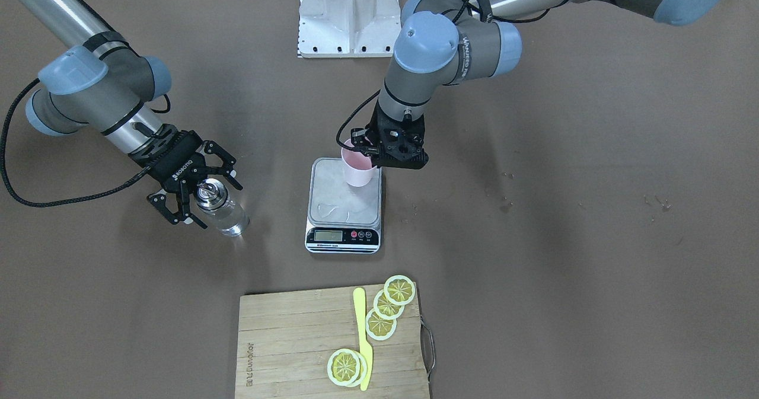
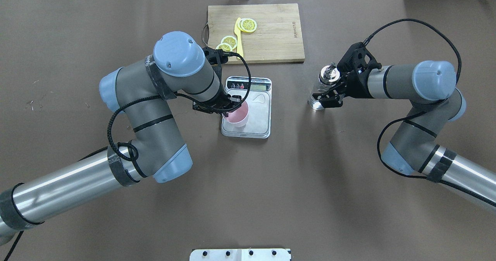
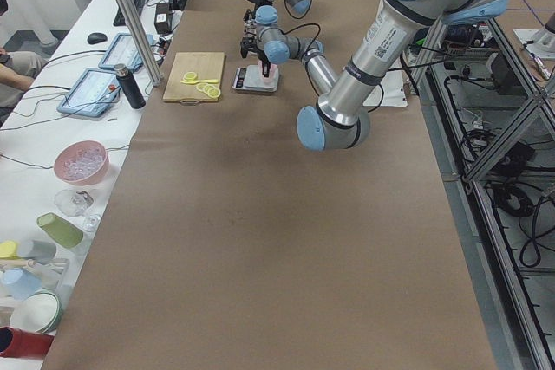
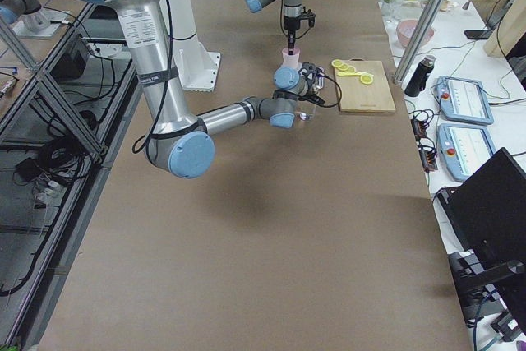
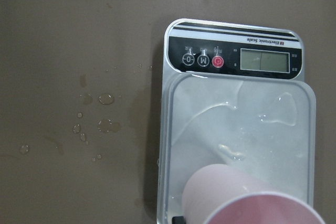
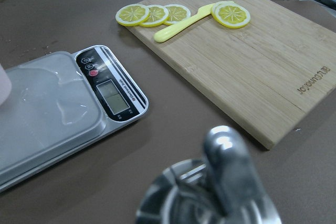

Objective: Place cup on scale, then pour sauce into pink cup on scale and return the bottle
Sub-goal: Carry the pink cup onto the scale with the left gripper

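I expect a loose-looking metal flap, which covers the spout on the bottle's metal cap, to swing open by itself when I tip the glass bottle.
The pale pink cup is over the back part of the scale, at or just above its silver platform. My left gripper comes down from above and is shut on the cup's rim. In the left wrist view the cup fills the bottom edge above the wet platform of the scale. The glass bottle with a metal cap stands on the table, apart from the scale. My right gripper is open, with one finger on each side of the bottle. The clear sauce shows through the glass.
A bamboo cutting board with lemon slices and a yellow knife lies beyond the scale. Drops of liquid lie on the brown table beside the scale. The robot's white base plate is behind the scale.
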Robot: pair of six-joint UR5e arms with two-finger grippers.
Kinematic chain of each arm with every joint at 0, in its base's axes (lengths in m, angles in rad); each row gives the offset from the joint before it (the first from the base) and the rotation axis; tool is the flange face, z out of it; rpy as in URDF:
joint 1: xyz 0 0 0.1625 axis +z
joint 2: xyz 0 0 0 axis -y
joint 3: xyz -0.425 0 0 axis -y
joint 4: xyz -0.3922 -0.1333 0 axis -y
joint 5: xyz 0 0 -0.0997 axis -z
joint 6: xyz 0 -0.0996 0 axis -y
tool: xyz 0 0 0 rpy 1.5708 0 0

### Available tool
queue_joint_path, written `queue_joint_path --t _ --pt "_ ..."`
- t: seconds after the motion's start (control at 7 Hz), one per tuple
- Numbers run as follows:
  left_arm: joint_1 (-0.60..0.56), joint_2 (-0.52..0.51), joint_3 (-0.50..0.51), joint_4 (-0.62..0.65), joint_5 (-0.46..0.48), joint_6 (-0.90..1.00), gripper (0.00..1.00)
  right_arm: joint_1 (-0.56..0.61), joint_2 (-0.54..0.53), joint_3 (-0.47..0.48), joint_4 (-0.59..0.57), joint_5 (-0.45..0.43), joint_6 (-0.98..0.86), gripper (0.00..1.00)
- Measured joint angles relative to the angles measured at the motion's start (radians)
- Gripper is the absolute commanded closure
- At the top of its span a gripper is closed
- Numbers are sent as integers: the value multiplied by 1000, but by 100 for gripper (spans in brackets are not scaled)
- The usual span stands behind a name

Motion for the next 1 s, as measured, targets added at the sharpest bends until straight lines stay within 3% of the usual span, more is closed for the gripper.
queue_joint_path --t 0.14,0.43,1.0 --pt "1 -10 13 0 4 -1 100 -1 2 -6 0 -7 4 1" --pt "1 -16 21 0 6 -2 100 -1 4 -15 0 -14 7 37" --pt "5 -32 28 0 7 -9 100 -1 5 -22 0 -16 39 88"
